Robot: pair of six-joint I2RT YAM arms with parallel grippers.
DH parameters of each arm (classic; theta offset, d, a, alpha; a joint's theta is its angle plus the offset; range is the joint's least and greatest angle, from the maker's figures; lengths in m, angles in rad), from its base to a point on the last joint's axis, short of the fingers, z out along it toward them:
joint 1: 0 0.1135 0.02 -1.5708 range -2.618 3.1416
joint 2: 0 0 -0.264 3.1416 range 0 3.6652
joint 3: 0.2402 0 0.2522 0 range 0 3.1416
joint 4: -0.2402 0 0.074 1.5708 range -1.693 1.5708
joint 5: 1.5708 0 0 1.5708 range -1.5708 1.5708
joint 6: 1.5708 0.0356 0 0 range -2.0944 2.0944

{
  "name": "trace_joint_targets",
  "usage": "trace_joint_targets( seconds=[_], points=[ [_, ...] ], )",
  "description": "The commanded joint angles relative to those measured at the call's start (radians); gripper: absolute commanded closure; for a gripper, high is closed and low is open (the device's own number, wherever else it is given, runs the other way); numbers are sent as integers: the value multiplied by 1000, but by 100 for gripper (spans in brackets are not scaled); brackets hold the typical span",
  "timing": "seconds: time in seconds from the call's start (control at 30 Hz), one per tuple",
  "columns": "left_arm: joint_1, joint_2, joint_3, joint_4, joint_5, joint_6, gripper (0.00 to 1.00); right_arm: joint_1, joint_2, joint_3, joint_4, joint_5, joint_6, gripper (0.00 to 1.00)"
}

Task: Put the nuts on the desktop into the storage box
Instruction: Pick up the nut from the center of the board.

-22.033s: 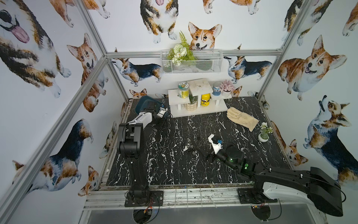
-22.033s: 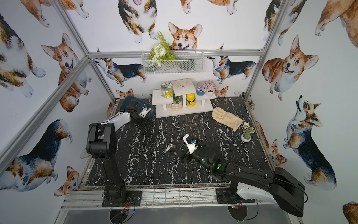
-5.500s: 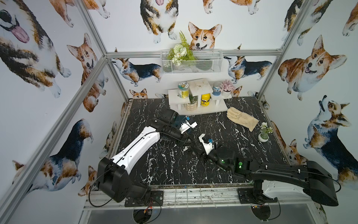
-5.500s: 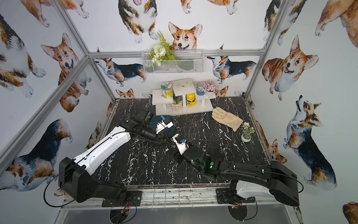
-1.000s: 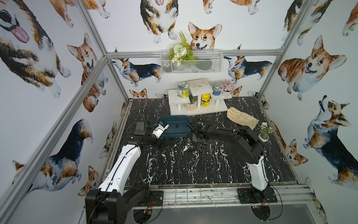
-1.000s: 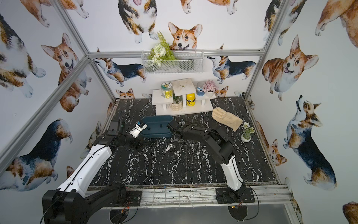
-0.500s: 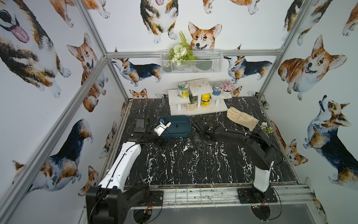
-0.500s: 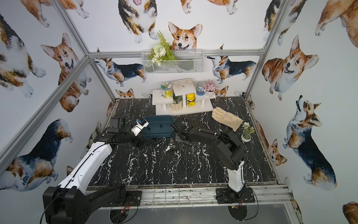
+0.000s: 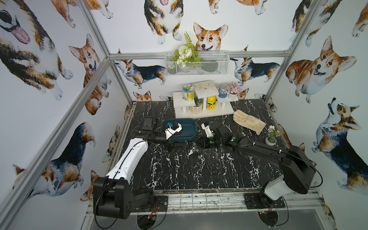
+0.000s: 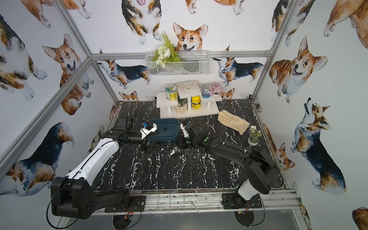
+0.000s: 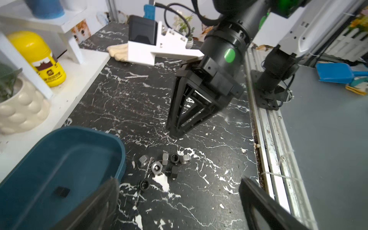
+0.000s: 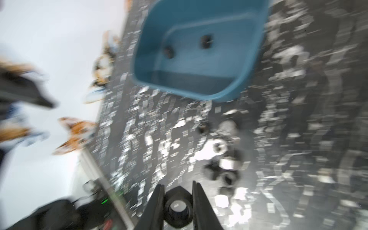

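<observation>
The robot's right gripper has the black nut, but the storage box [image 9: 186, 128] is on the left gripper's side, so next the left gripper takes the nut [image 12: 178, 206] first.
The teal storage box [image 9: 190, 135] [image 10: 173, 137] sits on the black veined desktop [image 9: 199, 175], with two dark nuts on its floor [image 12: 206, 40]. Several silver and black nuts [image 11: 165, 163] [image 9: 194, 150] lie loose on the desktop beside the box's near corner. My right gripper [image 12: 178, 207] [image 9: 201, 144] is shut on a black hex nut [image 12: 178, 199]; it hangs low by the loose cluster, a short way from the box. My left gripper [image 11: 179, 199] is open and empty, low beside the box's left end, its fingers [image 11: 95, 207] pointing at the nuts.
A white tiered stand [image 9: 203, 114] with jars and small pots runs along the back, just behind the box. A cream glove [image 9: 249, 121] and a small flower pot [image 9: 271, 139] lie at the right. A wire basket [image 9: 196, 63] hangs on the back wall.
My right arm has folded down and swung, its gripper shifting from beside the box toward the loose nuts; its wrist view is motion-blurred. My left gripper has edged slightly right.
</observation>
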Motion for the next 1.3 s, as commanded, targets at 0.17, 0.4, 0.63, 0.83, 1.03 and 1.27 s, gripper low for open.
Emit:
trace_joint_targets(
  seconds=[0.17,0.4,0.63,0.83,1.03,1.27],
  points=[
    [-78,67,-4,75,94,120,2,0,-42,-129,461,-370,314,78],
    [-140,107,-35,205,71,42,10,-2,-25,-201,709,-367,540,78],
    [-188,125,-64,328,50,-87,27,-9,20,-241,876,-349,678,79],
    [-189,123,-73,422,-1,-212,46,-25,15,-289,930,-285,741,79],
    [-189,120,-75,465,25,-272,58,-53,48,-362,1058,-280,829,80],
    [-190,124,-70,480,31,-297,62,-53,80,-399,1216,-260,916,81]
  ],
)
